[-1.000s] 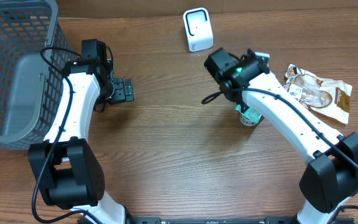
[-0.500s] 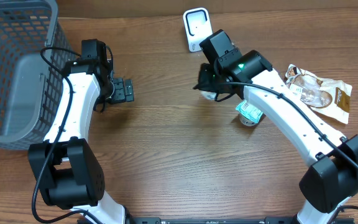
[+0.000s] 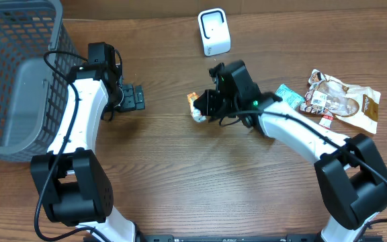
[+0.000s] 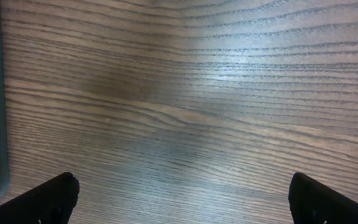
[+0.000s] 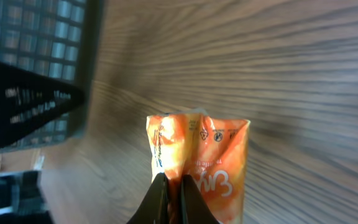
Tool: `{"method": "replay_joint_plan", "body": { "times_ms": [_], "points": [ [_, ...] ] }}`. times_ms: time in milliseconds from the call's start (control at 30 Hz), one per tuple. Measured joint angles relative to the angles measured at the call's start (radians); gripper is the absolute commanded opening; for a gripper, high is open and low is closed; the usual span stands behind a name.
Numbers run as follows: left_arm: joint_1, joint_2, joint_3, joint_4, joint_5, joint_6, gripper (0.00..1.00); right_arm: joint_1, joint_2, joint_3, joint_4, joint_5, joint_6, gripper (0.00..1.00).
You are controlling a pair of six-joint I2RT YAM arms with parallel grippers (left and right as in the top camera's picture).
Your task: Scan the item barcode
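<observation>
My right gripper should keep lowering the orange packet [image 3: 194,105], which hangs above open wood [image 3: 187,128] and clear of the white scanner, and let go once the packet rests there.
The item is a small orange packet [image 3: 195,107], held up above the wood table in the middle. My right gripper [image 3: 205,105] is shut on it. In the right wrist view the thin black fingertips [image 5: 160,196] pinch a fold of the orange packet [image 5: 207,155], whose printed face is turned to the camera. The white scanner [image 3: 213,31] stands upright at the back centre, apart from the packet. My left gripper [image 3: 133,97] hovers open over bare wood at the left, nothing between its fingers [image 4: 55,196].
A grey mesh basket [image 3: 15,74] fills the left side and shows as a dark grid [image 5: 36,37] in the right wrist view. A teal packet [image 3: 289,96] and a brown snack bag [image 3: 347,101] lie at the right.
My right arm has swung from beside the scanner down and to the left, carrying the orange packet toward the table's middle. The left arm has not moved.
</observation>
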Motion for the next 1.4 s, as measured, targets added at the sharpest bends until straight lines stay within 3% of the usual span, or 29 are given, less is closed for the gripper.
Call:
{"method": "replay_joint_plan", "body": {
  "times_ms": [233, 833, 1200, 1267, 1400],
  "points": [
    [0.000, 0.000, 0.000, 0.000, 0.000, 0.000, 1.00, 0.000, 0.000, -0.174, 0.267, -0.056, 0.064, 0.04],
    [0.000, 0.000, 0.000, 0.000, 0.000, 0.000, 1.00, 0.062, 0.004, -0.198, 0.314, 0.033, 0.096, 0.04],
    [0.000, 0.000, 0.000, 0.000, 0.000, 0.000, 1.00, 0.071, 0.101, -0.206, 0.377, 0.037, 0.104, 0.04],
    [0.000, 0.000, 0.000, 0.000, 0.000, 0.000, 1.00, 0.071, 0.101, -0.206, 0.380, 0.034, 0.103, 0.06],
    [0.000, 0.000, 0.000, 0.000, 0.000, 0.000, 1.00, 0.071, 0.101, -0.206, 0.379, 0.031, 0.106, 0.21]
  ]
}}
